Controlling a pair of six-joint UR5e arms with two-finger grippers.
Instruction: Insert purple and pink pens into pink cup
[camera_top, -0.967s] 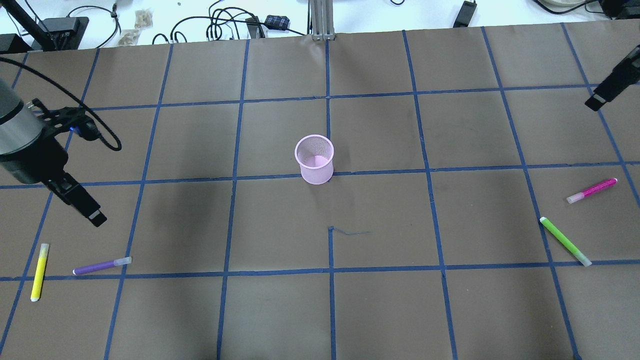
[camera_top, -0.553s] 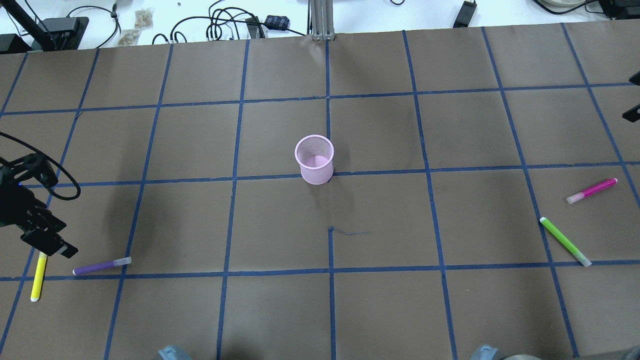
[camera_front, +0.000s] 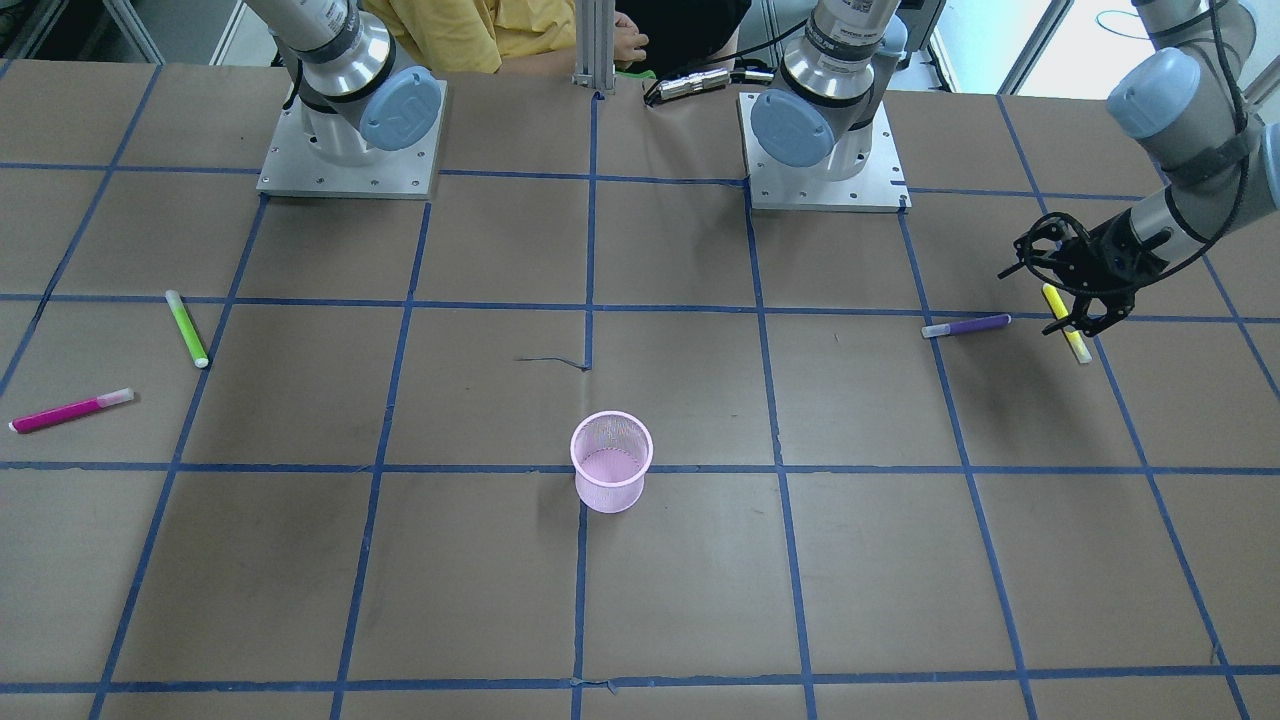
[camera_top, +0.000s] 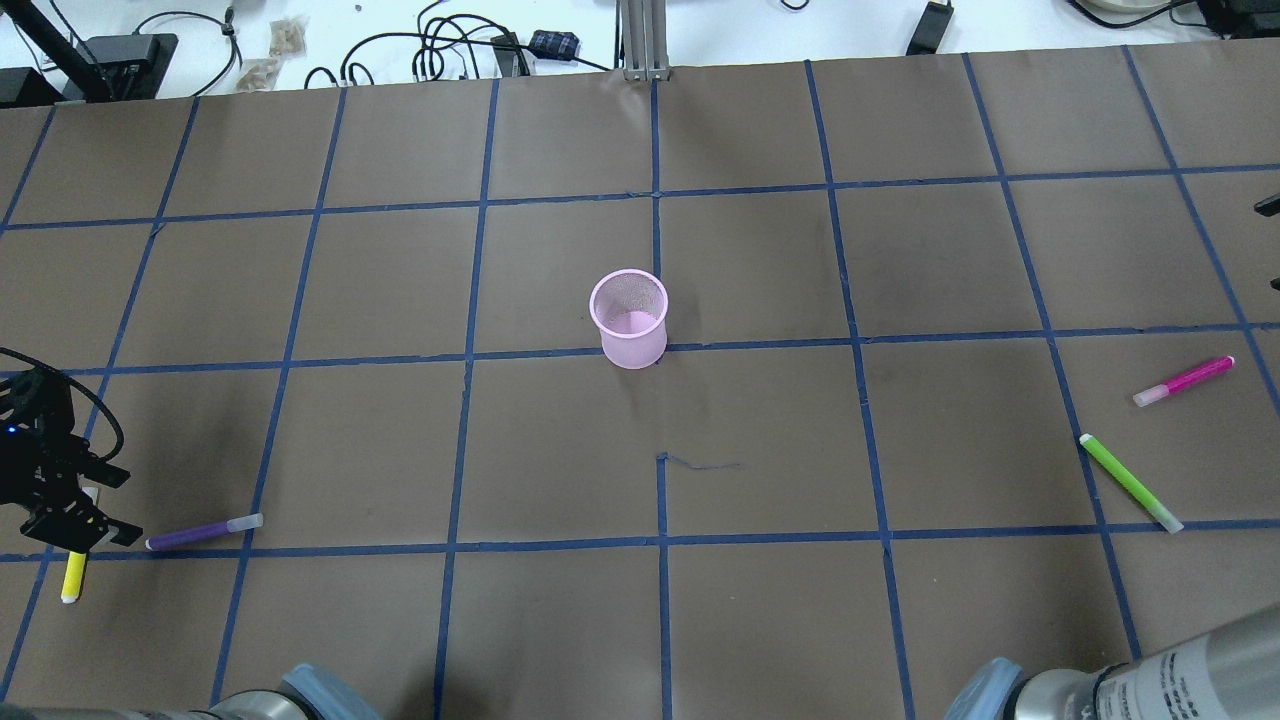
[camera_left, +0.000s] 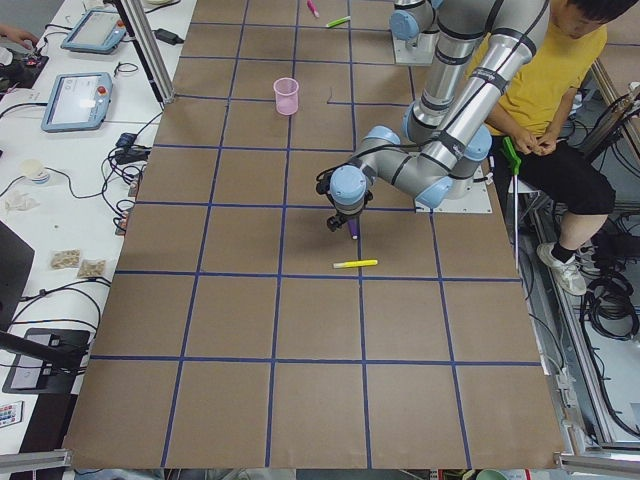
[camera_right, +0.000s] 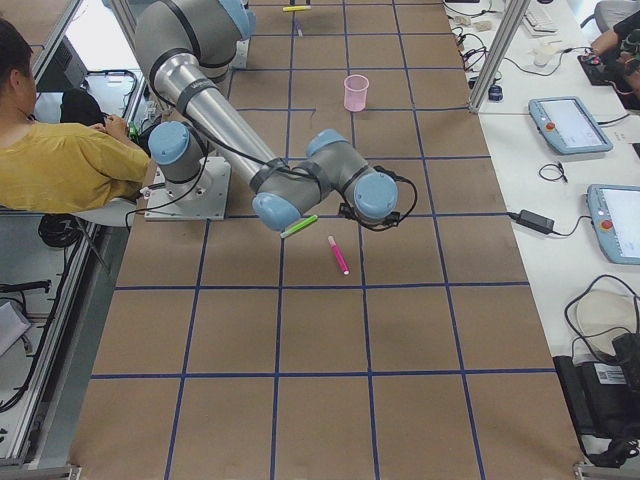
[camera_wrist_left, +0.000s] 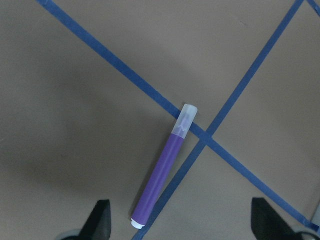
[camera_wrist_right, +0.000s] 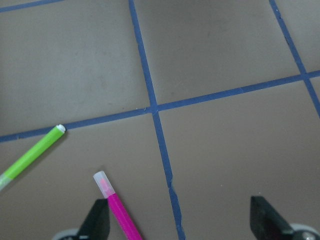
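The pink cup's opening is much wider than the pink pen, so the pink pen will lean on the cup's rim when I put it in.
The pink mesh cup stands upright at the table's middle, and it also shows in the front view. The purple pen lies flat at the near left. My left gripper hovers just left of its tail end, over the yellow pen; in the left wrist view the gripper is open with the purple pen between and ahead of the fingertips. The pink pen lies at the right. My right gripper is open above it, with the pink pen near its left fingertip.
A yellow pen lies partly under the left gripper, close to the purple one. A green pen lies just below the pink pen, and it shows in the right wrist view. Cables and boxes line the far edge. A person sits behind the robot.
My left arm has moved toward the near left and lowered beside the purple pen's tail. My right gripper has moved to the overhead view's right edge, with its fingertips still showing.
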